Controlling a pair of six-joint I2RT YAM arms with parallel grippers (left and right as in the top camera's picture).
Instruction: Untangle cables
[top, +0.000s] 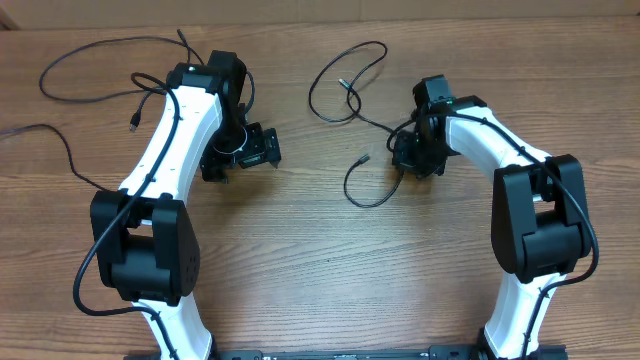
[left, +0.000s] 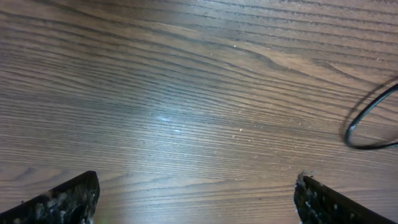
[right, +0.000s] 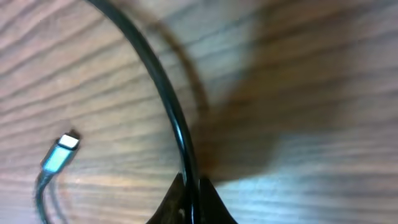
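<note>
Next, I pass the looped cable (top: 375, 205) to my left gripper to lay it where the loose cable (top: 69, 157) is, beyond my left gripper, because my right gripper is holding it far from there.
One thin black cable (top: 345, 75) lies in loops at the table's middle, with a lower loop (top: 368, 190) and a plug (top: 363, 159). My right gripper (top: 410, 152) is shut on this cable; in the right wrist view the cord (right: 168, 99) runs up from between the closed fingertips (right: 191, 199), with its silver plug (right: 62, 152) at left. A second black cable (top: 95, 60) lies loose at the far left, with a plug (top: 134, 126). My left gripper (top: 243, 158) is open and empty over bare wood (left: 196, 199); a cable loop (left: 373, 121) shows at the right.
The wooden table (top: 320, 270) bears both arms, whose white links and black bases stand at the front left (top: 150, 250) and front right (top: 535, 230). The arms' own thicker black wires run along them.
</note>
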